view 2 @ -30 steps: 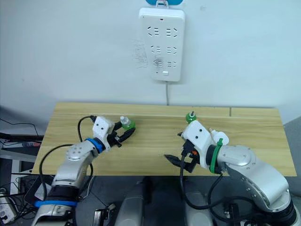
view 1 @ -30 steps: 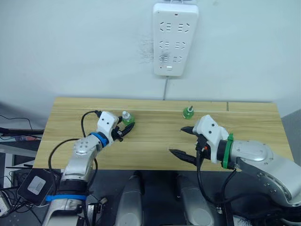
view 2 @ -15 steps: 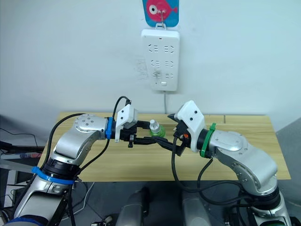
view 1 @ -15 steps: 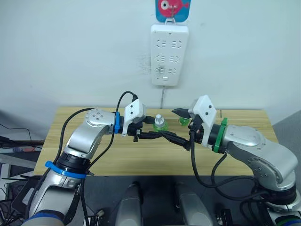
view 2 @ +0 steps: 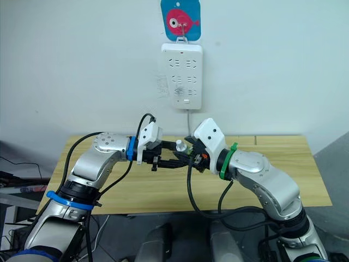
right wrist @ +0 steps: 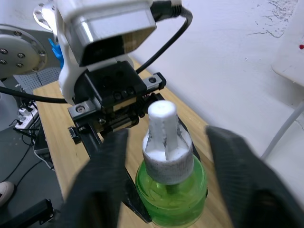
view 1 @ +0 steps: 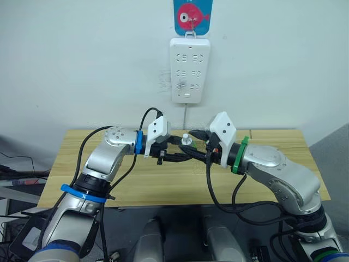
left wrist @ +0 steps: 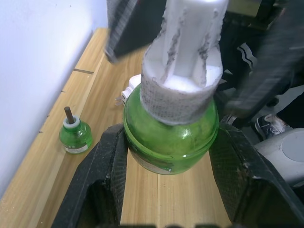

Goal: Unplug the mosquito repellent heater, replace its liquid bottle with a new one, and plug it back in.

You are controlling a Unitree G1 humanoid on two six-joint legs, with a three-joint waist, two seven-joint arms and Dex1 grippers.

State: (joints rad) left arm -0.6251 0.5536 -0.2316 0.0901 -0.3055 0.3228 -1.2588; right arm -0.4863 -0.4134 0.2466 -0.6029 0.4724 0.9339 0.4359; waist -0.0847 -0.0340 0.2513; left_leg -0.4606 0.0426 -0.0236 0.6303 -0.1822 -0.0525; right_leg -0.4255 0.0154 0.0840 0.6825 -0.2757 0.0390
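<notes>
The white cap (right wrist: 168,159) goes up into a tall narrow tip (right wrist: 162,118), so I expect a dark wick to be hidden inside when I remove the cap.
My left gripper (left wrist: 168,140) is shut on the round body of a green liquid bottle (left wrist: 166,135) with a white cap (right wrist: 165,137), held upright above the table's middle (view 1: 188,143). My right gripper (right wrist: 168,159) meets it from the other side. Its blurred fingers (right wrist: 102,180) stand either side of the cap with a gap to it, open. A second green bottle (left wrist: 75,134), uncapped with a dark wick, stands on the table near the wall. A white plastic body with small prongs, the heater (left wrist: 130,91), peeks out behind the held bottle.
A white power strip (view 1: 190,70) hangs on the wall under a blue fish tag (view 1: 193,13), its cord running down behind the wooden table (view 1: 109,185). Cables loop off both forearms.
Both arms rose from the table and met at its middle. The left carried the green bottle up. The right gripper came around the cap and its fingers narrowed. The view tilted upward.
</notes>
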